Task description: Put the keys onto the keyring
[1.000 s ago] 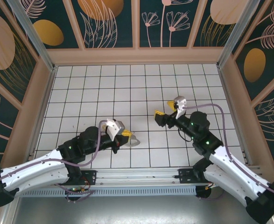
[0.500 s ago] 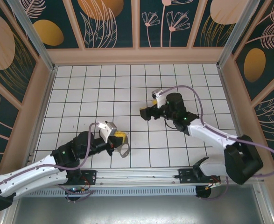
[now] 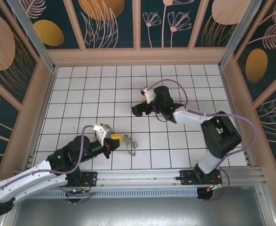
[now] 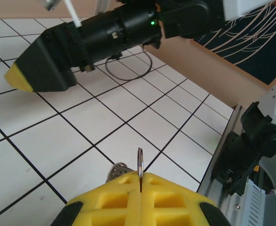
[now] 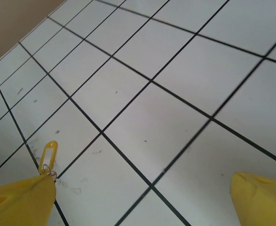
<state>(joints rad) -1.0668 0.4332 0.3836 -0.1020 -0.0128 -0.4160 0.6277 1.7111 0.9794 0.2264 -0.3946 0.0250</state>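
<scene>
The yellow tag [image 5: 48, 156] lies on the tiles with its ring and key toward the open fingers of the robot's right gripper, so that gripper should keep moving to its tiny ring [image 5: 46, 168] until the fingers straddle it.
My left gripper [image 3: 120, 138] hovers over the near middle of the floor, shut on the keyring [image 4: 140, 162]. In the left wrist view the ring stands edge-on out of the closed yellow fingertips [image 4: 123, 197]. A silvery key [image 4: 116, 170] hangs just beside it. From above, the ring and its keys [image 3: 131, 143] jut right of the fingers. My right gripper [image 3: 138, 108] reaches to the floor's centre and is open with nothing between its yellow fingertips [image 5: 20, 197]. A small yellow-gold piece [image 5: 48, 154] with a tiny ring lies on a tile by the left fingertip.
White tiled floor [image 3: 95, 89] with black grid lines, walled on three sides by tan boards [image 3: 138, 56]. The right arm's black wrist [image 4: 114, 35] stretches across the top of the left wrist view, its cable looping on the tiles. A metal rail [image 3: 142, 178] runs along the near edge.
The right arm has swung left and stretched out towards the floor's centre, its jaws still wide open. The left gripper shifted slightly left, still holding the keyring.
</scene>
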